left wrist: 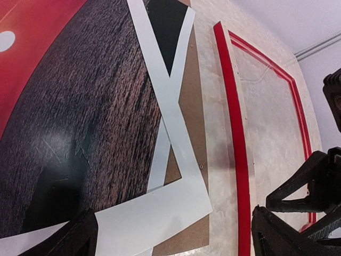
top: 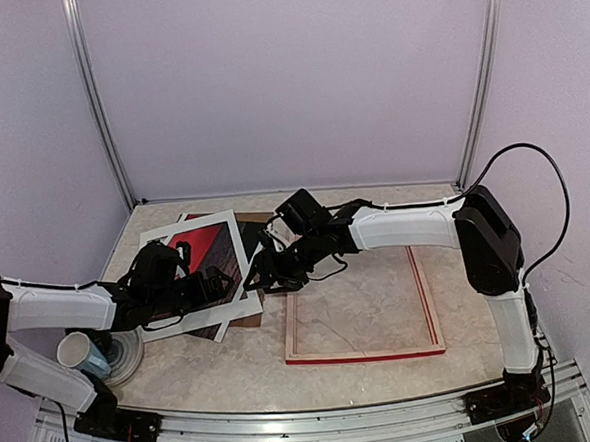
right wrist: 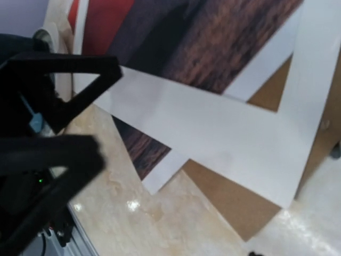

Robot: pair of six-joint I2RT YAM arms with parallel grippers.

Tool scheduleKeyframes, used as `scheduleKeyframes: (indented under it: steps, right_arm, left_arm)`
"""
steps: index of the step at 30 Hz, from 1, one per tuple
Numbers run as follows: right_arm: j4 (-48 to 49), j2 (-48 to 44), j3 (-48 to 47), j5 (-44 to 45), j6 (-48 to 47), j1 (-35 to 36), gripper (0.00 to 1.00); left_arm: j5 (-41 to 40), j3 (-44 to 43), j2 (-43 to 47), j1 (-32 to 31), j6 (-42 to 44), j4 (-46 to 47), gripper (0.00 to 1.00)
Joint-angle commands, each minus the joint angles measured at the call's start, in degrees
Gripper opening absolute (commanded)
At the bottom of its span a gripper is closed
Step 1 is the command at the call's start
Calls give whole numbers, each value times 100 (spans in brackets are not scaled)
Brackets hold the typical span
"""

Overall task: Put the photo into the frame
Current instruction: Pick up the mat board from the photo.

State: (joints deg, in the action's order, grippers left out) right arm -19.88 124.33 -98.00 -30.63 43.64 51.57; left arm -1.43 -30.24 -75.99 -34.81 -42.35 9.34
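My right gripper should keep moving, since the mat board's white corner (left wrist: 206,207) sticks out past the brown board's edge, toward that corner (top: 257,308) until its fingers straddle the mat board's border.
The photo (top: 205,249), a red sky over dark sea, lies tilted under a loose white mat at the table's left. It rests under a white mat board and on a brown board (top: 249,320). The left wrist view shows the photo's sea (left wrist: 80,106), and the right wrist view its border (right wrist: 224,133). The frame (top: 365,355) lies flat to the right, with its red bar (left wrist: 234,133) close to the board. My left gripper (top: 219,284) (left wrist: 181,240) stands open over the photo's near right corner. My right gripper (top: 256,275) (right wrist: 110,113) is open at the same corner and holds nothing.
A pale paper cup (top: 78,351) lies against a grey round thing (top: 123,357) at the near left, beside my left arm. The brown board (right wrist: 240,202) sticks out under the photo toward the frame. Purple walls close in the table's back and sides.
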Motion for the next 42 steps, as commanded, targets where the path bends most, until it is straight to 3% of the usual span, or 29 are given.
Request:
scheduleKeyframes:
  steps: [1, 10, 26, 42]
  right_arm:
    - [179, 299, -127, 39, 539, 70, 61]
    - [436, 633, -2, 51, 1014, 74, 59]
    - [480, 1098, -229, 132, 1296, 73, 58]
    - [1164, 777, 233, -245, 1665, 36, 56]
  left_arm:
    - [344, 522, 394, 164, -253, 631, 99]
    - [875, 1175, 557, 325, -469, 1343, 99]
    - [1174, 1350, -39, 325, -424, 1954, 99]
    - [1342, 1345, -366, 325, -435, 2230, 99]
